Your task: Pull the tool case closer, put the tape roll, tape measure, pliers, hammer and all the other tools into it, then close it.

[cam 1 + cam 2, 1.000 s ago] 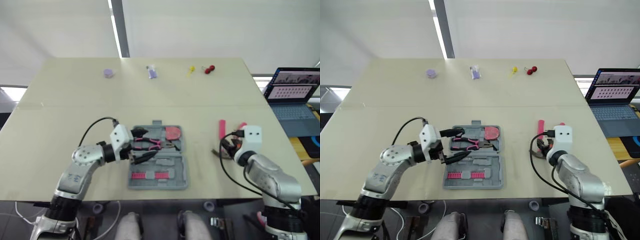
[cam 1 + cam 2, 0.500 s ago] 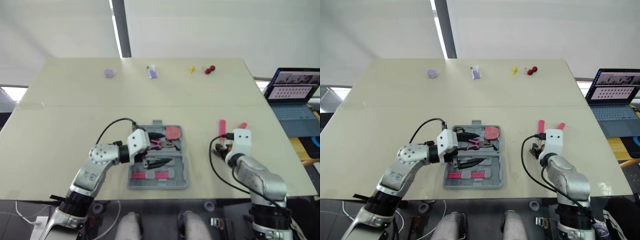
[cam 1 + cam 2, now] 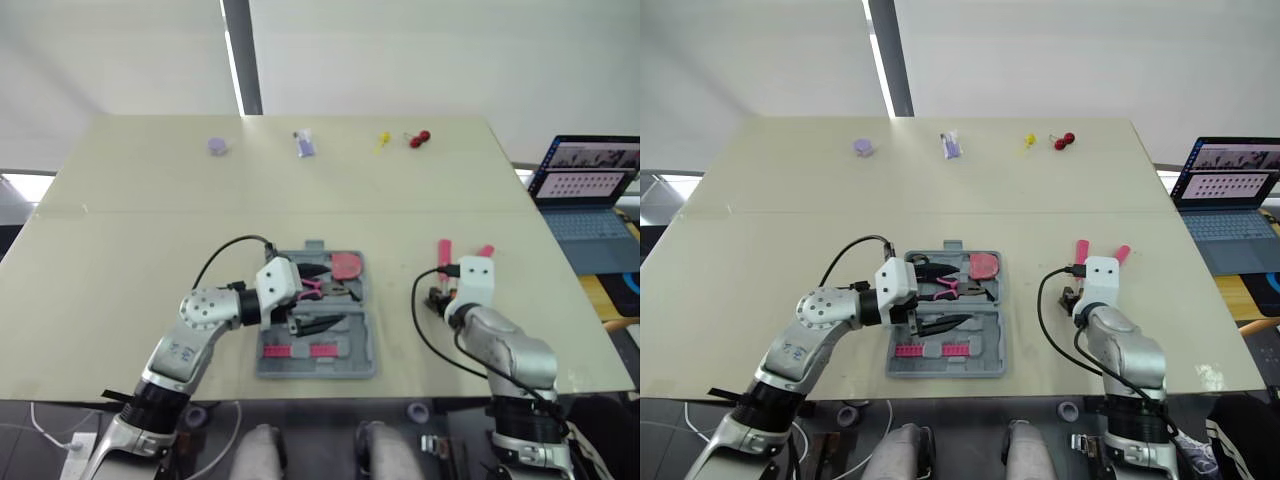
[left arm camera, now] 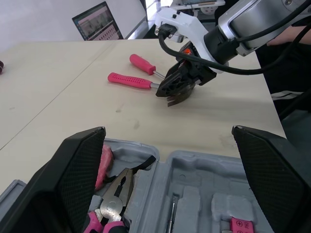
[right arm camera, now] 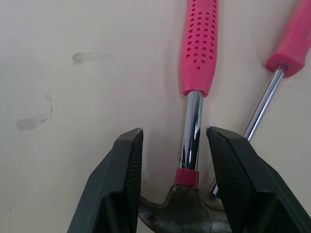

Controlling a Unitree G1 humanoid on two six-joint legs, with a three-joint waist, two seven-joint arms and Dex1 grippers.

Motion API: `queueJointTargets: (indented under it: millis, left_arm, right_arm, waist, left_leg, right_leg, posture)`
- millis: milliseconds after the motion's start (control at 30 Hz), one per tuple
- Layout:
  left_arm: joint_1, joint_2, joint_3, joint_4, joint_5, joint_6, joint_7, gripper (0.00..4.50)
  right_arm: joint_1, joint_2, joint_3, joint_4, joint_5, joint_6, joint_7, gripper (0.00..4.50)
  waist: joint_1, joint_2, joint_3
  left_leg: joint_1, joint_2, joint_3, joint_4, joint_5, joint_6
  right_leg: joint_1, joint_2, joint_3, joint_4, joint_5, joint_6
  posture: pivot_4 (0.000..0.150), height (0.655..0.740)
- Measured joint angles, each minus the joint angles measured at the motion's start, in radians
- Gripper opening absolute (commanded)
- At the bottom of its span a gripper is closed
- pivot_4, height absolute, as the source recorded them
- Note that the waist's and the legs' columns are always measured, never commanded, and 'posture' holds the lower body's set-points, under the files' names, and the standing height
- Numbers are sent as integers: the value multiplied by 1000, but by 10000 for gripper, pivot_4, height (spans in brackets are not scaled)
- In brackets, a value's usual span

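The pink screwdriver's tip (image 5: 214,189) lies loose next to the hammer's head (image 5: 190,131), so the hammer will rise by itself when the robot lifts it, and the screwdriver will stay behind.
The grey tool case (image 3: 352,345) lies open near the table's front edge. Inside it are pink-handled pliers (image 3: 312,288), a pink round tool (image 3: 346,265) and a pink bit strip (image 3: 298,351). My left gripper (image 3: 318,296) hovers open over the case's left half, its fingers (image 4: 68,184) spread wide. To the right of the case lie the hammer (image 5: 199,43) with its pink perforated handle and a pink screwdriver (image 5: 291,43). My right gripper (image 5: 174,130) stands open astride the hammer's steel shaft, just above the head.
Small items line the far table edge: a purple piece (image 3: 218,146), a small bottle (image 3: 304,144), a yellow piece (image 3: 382,141) and red cherries (image 3: 418,138). A laptop (image 3: 590,185) sits beyond the table's right side.
My left gripper has moved right, from beside the case to over it. My right gripper has shifted a little left and settled at the hammer's head end.
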Motion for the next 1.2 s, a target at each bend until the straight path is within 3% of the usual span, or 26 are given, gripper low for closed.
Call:
queueJointTargets:
  millis: [900,1000,1067,1100,1200]
  left_arm:
    - [-19,-34,-10,9,21,10,11,45000]
    - [-19,-36,-10,9,21,10,11,45000]
    - [-20,-38,-10,10,21,10,11,45000]
    - [-21,-38,-10,10,22,10,11,45000]
    - [-26,-39,-11,10,22,11,11,45000]
  right_arm:
    - [-71,23,-55,44,-18,107,0,22118]
    - [-72,27,-61,45,-19,112,0,13914]
    - [-72,27,-71,46,-22,115,-1,3284]
    - [-76,27,-75,44,-22,117,-1,292]
    - [-77,29,-80,45,-23,123,-1,292]
  waist:
    - [0,0,0]
    - [0,0,0]
    - [0,0,0]
    - [0,0,0]
    - [1,0,0]
  left_leg:
    - [0,0,-1,0,0,0]
    - [0,0,-1,0,0,0]
    - [0,0,-1,0,0,0]
    - [0,0,-1,0,0,0]
    - [0,0,-1,0,0,0]
  right_leg:
    - [0,0,-1,0,0,0]
    - [0,0,-1,0,0,0]
    - [0,0,-1,-1,0,0]
    - [0,0,0,-1,0,0]
    - [0,0,-1,-1,0,0]
  posture:
    - [1500,7400]
    - [1500,7400]
    - [1500,7400]
    - [1500,7400]
    - [1500,7400]
